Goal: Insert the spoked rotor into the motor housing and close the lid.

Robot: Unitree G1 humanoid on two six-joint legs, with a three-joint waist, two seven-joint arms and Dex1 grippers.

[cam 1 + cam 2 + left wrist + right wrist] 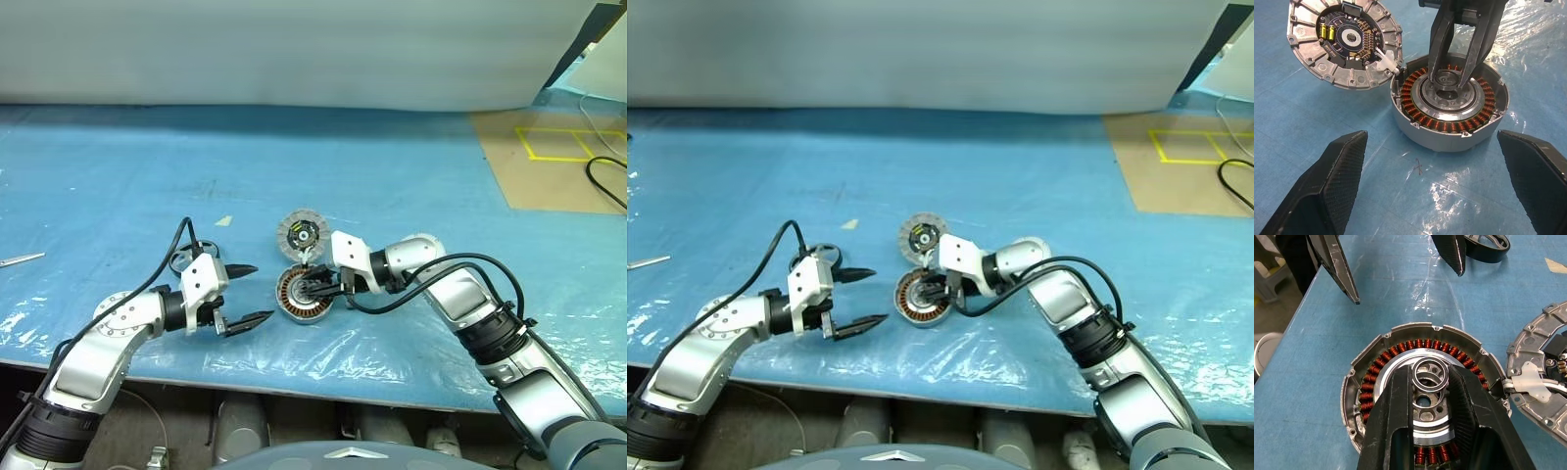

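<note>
The silver ring stands proud of the middle part's hole (1423, 402), pinched by its sides, so the robot's right gripper should open, then shut its fingers and press on the ring's top (1430, 361).
The motor housing (291, 300) sits on the blue table, its copper windings (1449, 125) showing around a silvery hub. Its lid (302, 234) lies flipped open just behind it, inner face up, still joined at the edge. My right gripper (318, 287) reaches in from the right and is shut on a small silver ring (1431, 374) held over the hub. My left gripper (257, 292) stands open a little left of the housing, with nothing between its fingers (1337, 171). The spoked rotor (184, 261), dark-rimmed, lies on the table behind the left gripper, partly hidden by it.
The table's front edge (294, 377) runs close below both grippers. A brown patch with yellow tape (549, 162) and a black cable (607, 181) lie at the far right. A thin metal piece (20, 259) lies at the left edge, and a paper scrap (224, 221) behind the rotor.
</note>
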